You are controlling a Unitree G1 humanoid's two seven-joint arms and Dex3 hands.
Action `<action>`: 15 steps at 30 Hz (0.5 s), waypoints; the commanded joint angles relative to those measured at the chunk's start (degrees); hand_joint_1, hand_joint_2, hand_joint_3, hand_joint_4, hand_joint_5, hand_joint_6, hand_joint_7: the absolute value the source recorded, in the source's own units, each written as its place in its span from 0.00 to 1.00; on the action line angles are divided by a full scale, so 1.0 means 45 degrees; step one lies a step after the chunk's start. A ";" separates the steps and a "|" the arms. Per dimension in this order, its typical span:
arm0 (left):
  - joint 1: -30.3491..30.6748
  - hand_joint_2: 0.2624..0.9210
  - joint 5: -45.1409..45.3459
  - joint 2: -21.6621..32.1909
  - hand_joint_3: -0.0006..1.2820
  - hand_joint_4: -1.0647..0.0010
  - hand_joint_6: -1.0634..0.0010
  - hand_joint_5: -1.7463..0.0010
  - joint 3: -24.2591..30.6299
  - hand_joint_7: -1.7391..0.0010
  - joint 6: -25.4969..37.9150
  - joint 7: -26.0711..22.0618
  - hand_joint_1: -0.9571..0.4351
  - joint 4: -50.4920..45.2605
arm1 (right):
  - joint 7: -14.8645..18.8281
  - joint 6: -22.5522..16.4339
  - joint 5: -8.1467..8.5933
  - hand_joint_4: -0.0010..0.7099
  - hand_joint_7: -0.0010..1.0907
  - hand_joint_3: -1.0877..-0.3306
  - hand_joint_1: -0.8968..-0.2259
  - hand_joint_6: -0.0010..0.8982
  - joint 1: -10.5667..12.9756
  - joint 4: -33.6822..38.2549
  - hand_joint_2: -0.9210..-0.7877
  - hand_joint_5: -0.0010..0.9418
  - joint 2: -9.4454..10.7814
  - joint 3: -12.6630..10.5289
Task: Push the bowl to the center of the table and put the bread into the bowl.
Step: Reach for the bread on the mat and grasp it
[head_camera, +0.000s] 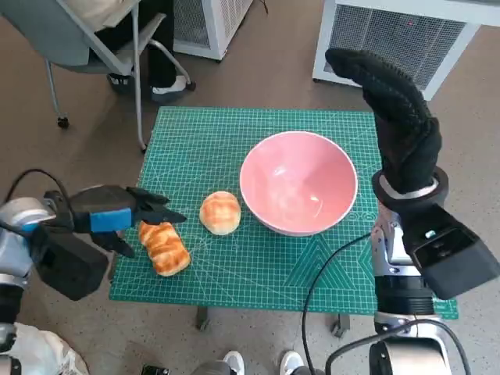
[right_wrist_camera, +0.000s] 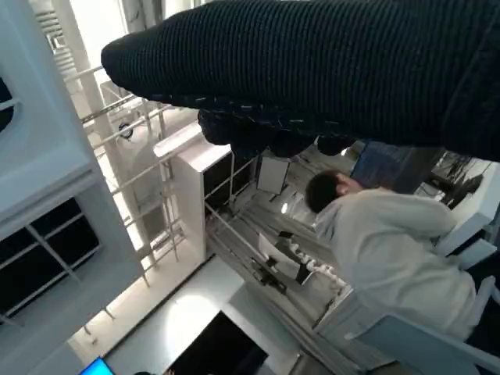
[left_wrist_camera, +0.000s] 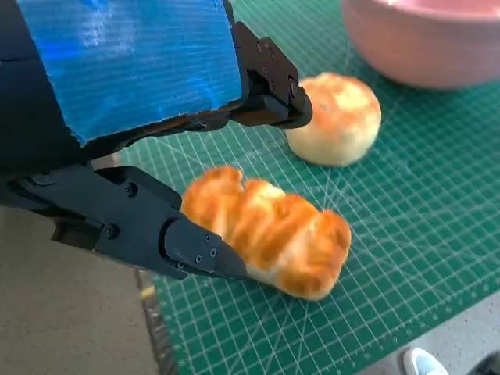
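My gripper will make the long bread (head_camera: 164, 248) pinch in and bulge when I lift it, but the long bread will stay whole, because deep creases run (left_wrist_camera: 272, 225) between its puffy parts.
A pink bowl (head_camera: 297, 183) stands empty on the green cutting mat (head_camera: 211, 137), right of the middle. A round bun (head_camera: 220, 212) lies just left of it, and a long braided bread (head_camera: 164, 248) lies near the mat's front left corner. My left hand (head_camera: 109, 215) reaches in from the left, holding nothing. Its fingers are spread on either side of the long bread's (left_wrist_camera: 273, 230) near end; the round bun (left_wrist_camera: 336, 117) and the bowl (left_wrist_camera: 422, 39) lie beyond it. My right hand (head_camera: 394, 117) is raised upright beside the bowl's right side, fingers extended and empty.
A chair (head_camera: 78, 39) with a person's legs stands beyond the table's far left corner. White grilled units (head_camera: 391, 31) stand at the back. A black cable (head_camera: 328, 266) crosses the mat's front right. The right wrist view shows a seated person (right_wrist_camera: 383, 242) and shelving.
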 commanded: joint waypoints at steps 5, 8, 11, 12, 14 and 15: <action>-0.0340 0.74 0.1110 -0.0649 0.00 0.56 0.48 0.99 -0.0621 0.96 -0.0527 0.1350 0.69 0.1248 | -0.0169 0.0090 -0.0141 0.43 0.59 0.51 0.39 0.06 0.0429 -0.0043 0.00 0.01 -0.0069 -0.0027; -0.0408 0.74 0.1519 -0.0857 0.00 0.54 0.46 0.98 -0.0828 0.96 -0.0676 0.1914 0.70 0.1697 | -0.0162 0.0054 -0.0134 0.43 0.59 0.51 0.39 0.06 0.0450 -0.0031 0.00 0.01 -0.0080 -0.0030; -0.0486 0.76 0.1848 -0.1059 0.01 0.51 0.44 0.98 -0.1004 0.96 -0.0810 0.2427 0.71 0.2169 | -0.0136 0.0021 -0.0098 0.44 0.59 0.51 0.40 0.06 0.0443 0.0041 0.00 0.01 -0.0083 -0.0034; -0.0500 0.76 0.1912 -0.1134 0.01 0.51 0.43 0.98 -0.1062 0.96 -0.0857 0.2558 0.71 0.2351 | -0.0111 0.0017 -0.0059 0.44 0.59 0.51 0.40 0.06 0.0451 0.0050 0.00 0.01 -0.0082 -0.0034; -0.0531 0.81 0.1982 -0.1241 0.02 0.47 0.41 0.97 -0.1174 0.95 -0.0925 0.2739 0.73 0.2648 | -0.0072 0.0008 0.0004 0.44 0.59 0.52 0.40 0.06 0.0474 0.0047 0.00 0.01 -0.0081 -0.0034; -0.0549 0.83 0.2001 -0.1279 0.02 0.46 0.40 0.97 -0.1225 0.95 -0.0956 0.2805 0.73 0.2773 | -0.0058 0.0004 0.0028 0.44 0.59 0.52 0.40 0.06 0.0486 0.0039 0.00 0.01 -0.0082 -0.0033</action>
